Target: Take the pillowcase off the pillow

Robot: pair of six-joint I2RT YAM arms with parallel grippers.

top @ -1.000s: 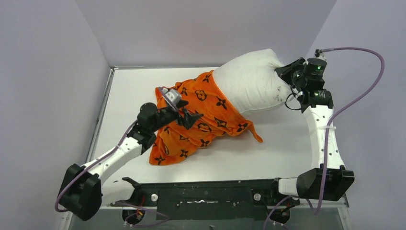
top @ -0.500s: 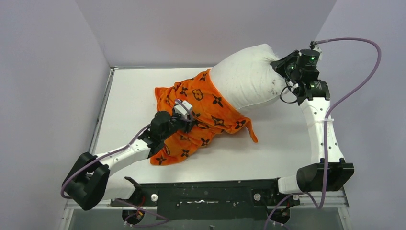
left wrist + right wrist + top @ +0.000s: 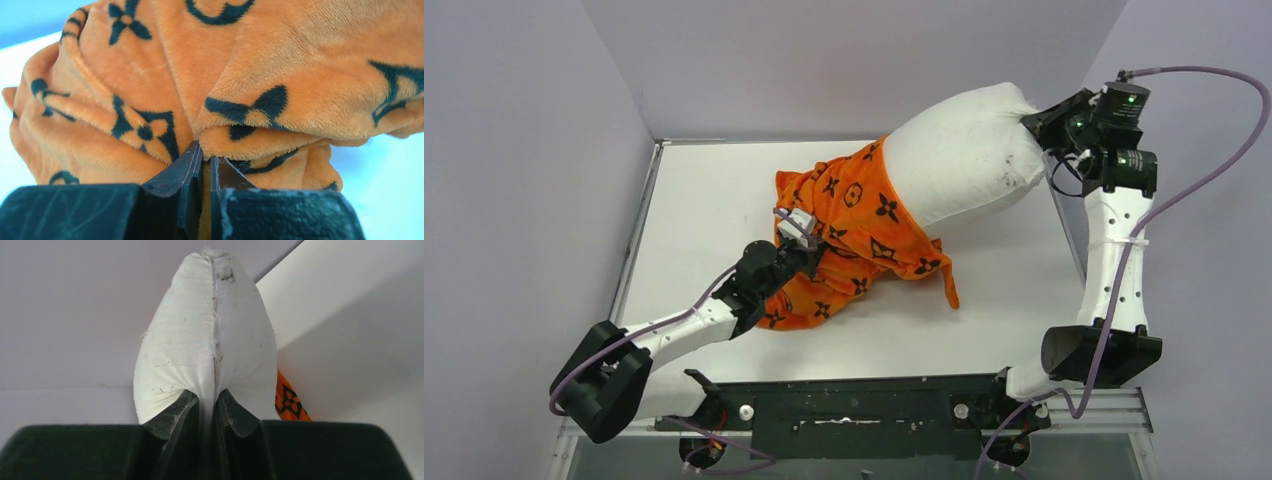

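My right gripper is next to the wall, with the pillow's end still in the pillowcase (image 3: 852,205). I need to bring the pillow back (image 3: 964,150) so that my left gripper can take it.
The white pillow (image 3: 959,165) is lifted at the back right, its bare half sticking out of the orange pillowcase (image 3: 864,235) with black motifs. My right gripper (image 3: 1039,125) is shut on the pillow's right edge; in the right wrist view the seam (image 3: 214,340) runs up from between the fingers. My left gripper (image 3: 809,258) is shut on a fold of the pillowcase (image 3: 150,75) at its near left part, plush fabric pinched between the fingers (image 3: 187,162). The covered end of the pillow is hidden under the orange fabric.
The white table (image 3: 694,200) is enclosed by grey walls at the left, back and right. A loose orange flap (image 3: 949,285) trails on the table toward the front. A black rail (image 3: 844,405) runs along the near edge between the arm bases.
My left gripper dropped onto the pillowcase and shut on a fold. My right arm pulled the pillow up and to the right, drawing more white out of the cover.
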